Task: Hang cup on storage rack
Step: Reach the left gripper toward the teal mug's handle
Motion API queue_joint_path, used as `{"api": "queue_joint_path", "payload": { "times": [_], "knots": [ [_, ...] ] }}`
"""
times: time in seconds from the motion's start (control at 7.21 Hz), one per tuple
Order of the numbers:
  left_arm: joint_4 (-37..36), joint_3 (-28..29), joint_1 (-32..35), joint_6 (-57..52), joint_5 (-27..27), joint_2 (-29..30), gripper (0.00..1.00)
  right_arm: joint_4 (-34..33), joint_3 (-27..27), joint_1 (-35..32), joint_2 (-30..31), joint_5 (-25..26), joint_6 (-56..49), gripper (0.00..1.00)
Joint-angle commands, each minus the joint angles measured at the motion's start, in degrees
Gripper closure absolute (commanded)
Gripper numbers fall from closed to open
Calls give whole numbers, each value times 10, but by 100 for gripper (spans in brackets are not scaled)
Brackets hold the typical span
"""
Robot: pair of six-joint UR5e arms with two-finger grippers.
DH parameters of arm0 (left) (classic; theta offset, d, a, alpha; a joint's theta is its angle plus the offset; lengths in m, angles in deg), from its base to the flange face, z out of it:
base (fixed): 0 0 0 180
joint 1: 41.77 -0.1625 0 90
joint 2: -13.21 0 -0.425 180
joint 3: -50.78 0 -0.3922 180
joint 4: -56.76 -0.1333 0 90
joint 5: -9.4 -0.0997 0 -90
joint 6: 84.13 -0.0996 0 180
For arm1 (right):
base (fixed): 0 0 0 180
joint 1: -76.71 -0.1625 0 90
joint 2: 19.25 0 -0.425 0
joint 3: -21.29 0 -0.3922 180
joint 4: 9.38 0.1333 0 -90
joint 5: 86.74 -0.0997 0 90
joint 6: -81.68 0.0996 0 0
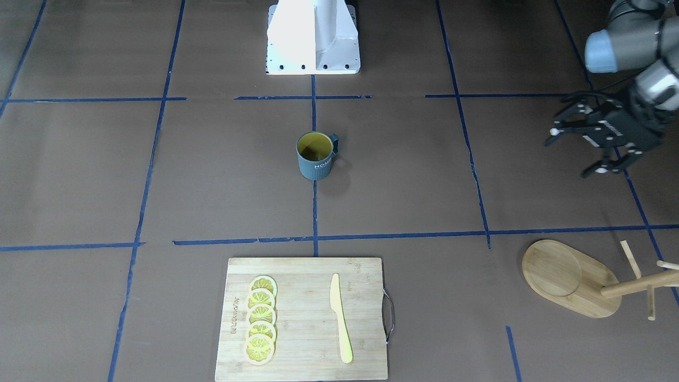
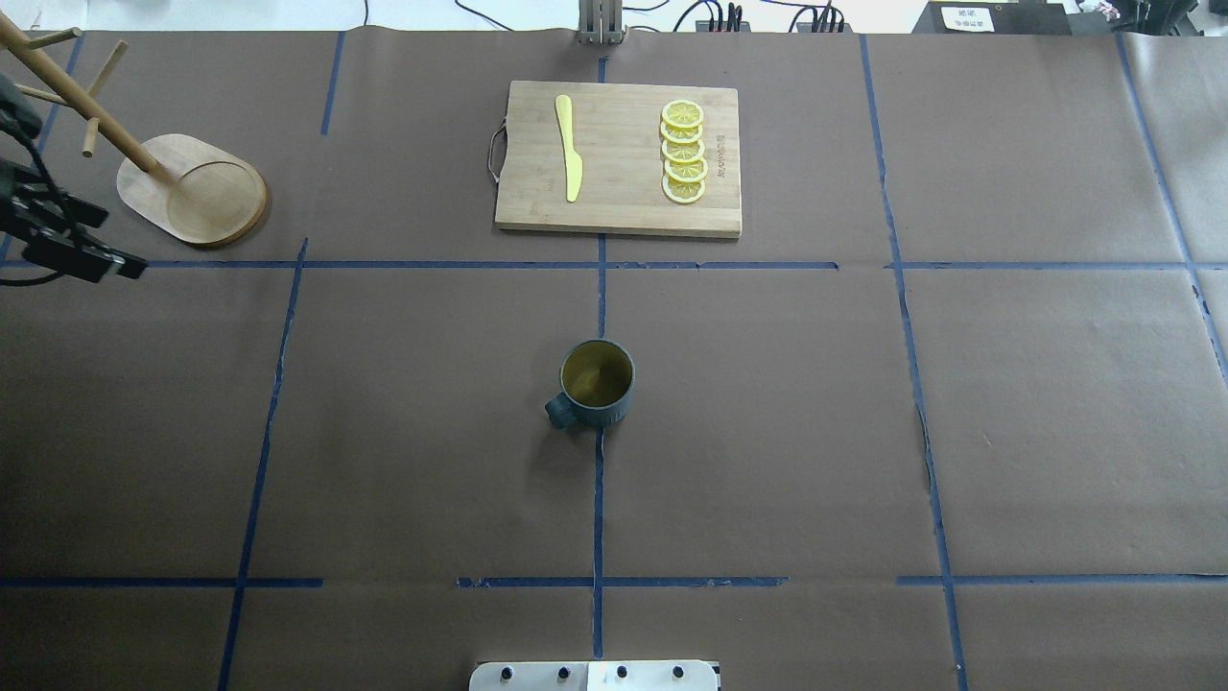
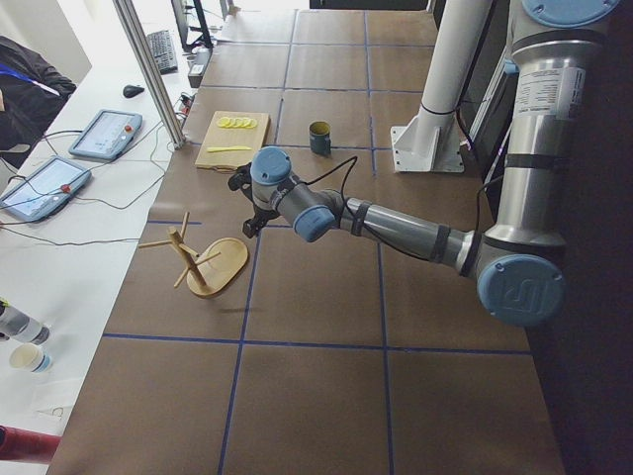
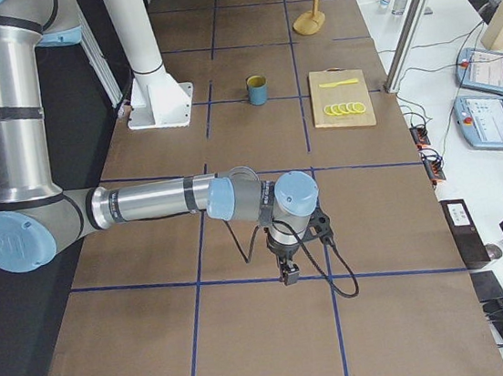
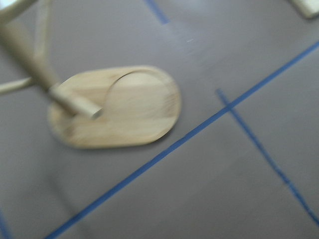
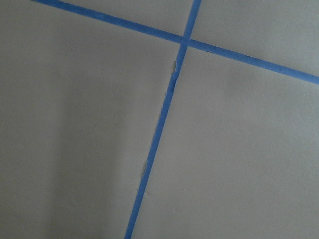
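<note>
The cup (image 1: 315, 165) shows the yellow-olive inside (image 1: 315, 147) deep in its opening, so I expect it to be empty when I carry it tipped sideways.
The cup (image 1: 315, 155) stands upright in the middle of the table, dark teal with a yellow-olive inside; it also shows in the overhead view (image 2: 597, 382). The storage rack (image 1: 567, 276) stands at the table's far left corner (image 2: 197, 187), with its post and pegs bare. It takes up the upper left part of the blurred left wrist view (image 5: 119, 107). My left gripper (image 1: 575, 151) hovers open and empty on the robot's side of the rack, far from the cup. My right gripper (image 4: 286, 271) shows only in the exterior right view, high over bare table; it is open.
A rectangular bamboo cutting board (image 1: 307, 345) lies at the far middle of the table. It carries a row of lemon slices (image 1: 261, 326) and a yellow knife (image 1: 339, 318). The robot's white base (image 1: 313, 37) is at the near edge. Blue tape lines cross the brown table.
</note>
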Motion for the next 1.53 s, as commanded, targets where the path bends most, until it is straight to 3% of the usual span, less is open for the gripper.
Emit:
{"api": "queue_joint_path", "payload": {
  "times": [0.0,0.28,0.69,0.83,1.39],
  "knots": [
    [111,2,-133,56,-120,36,0,0,0,0,-1,0,-1,0],
    [152,7,-260,59,-282,79,0,0,-2,0,0,1,-2,0],
    [249,93,-394,59,-436,154,1,0,-4,0,-2,1,-1,0],
    [266,125,-418,59,-464,176,1,0,-4,0,-2,1,-1,0],
    [261,131,-447,60,-505,204,1,0,-3,0,-2,0,-1,0]
  ]
}}
